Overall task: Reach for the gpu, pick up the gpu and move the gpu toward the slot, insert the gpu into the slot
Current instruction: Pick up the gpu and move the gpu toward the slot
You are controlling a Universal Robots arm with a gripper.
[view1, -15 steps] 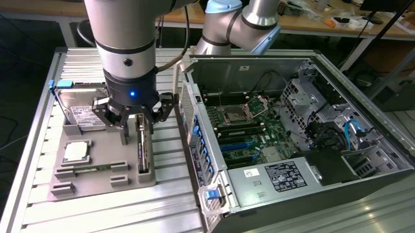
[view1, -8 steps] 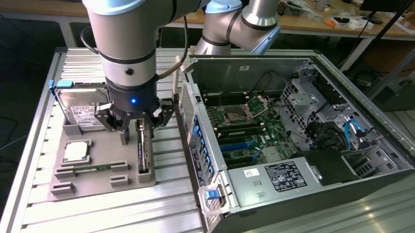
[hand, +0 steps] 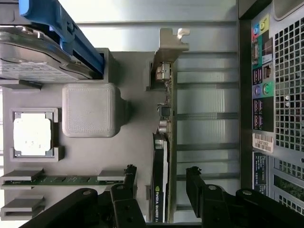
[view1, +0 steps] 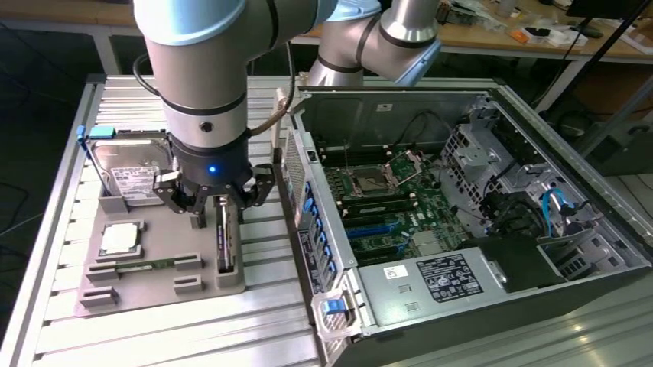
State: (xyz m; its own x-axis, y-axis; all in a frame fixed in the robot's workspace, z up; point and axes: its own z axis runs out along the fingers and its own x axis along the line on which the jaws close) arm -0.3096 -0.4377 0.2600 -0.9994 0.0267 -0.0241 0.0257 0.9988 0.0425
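I expect the gpu (view1: 223,235) to slide straight up and come free when I lift it, because the grey holder (view1: 231,278) cups the gpu's low end and stays open above.
The gpu (view1: 225,243) stands on edge in a grey holder tray (view1: 153,294) on the exterior view's left, beside the open computer case. Seen edge-on from the wrist, the gpu (hand: 164,114) is a thin dark card with its silvery bracket at the far end. My gripper (view1: 217,206) hangs just above it, open. Its black fingers (hand: 126,190) straddle the card's near end with a gap on each side, so the gripper (hand: 160,187) is not touching it. The slot (view1: 375,228) is a long narrow strip on the green motherboard inside the case, bare.
The tray also holds a hard drive (view1: 133,168), a processor (view1: 121,238) and a memory stick (view1: 153,265). The case wall (view1: 306,206) rises close to the gpu's right. A power supply (view1: 439,279) and drive cage (view1: 490,153) crowd the case.
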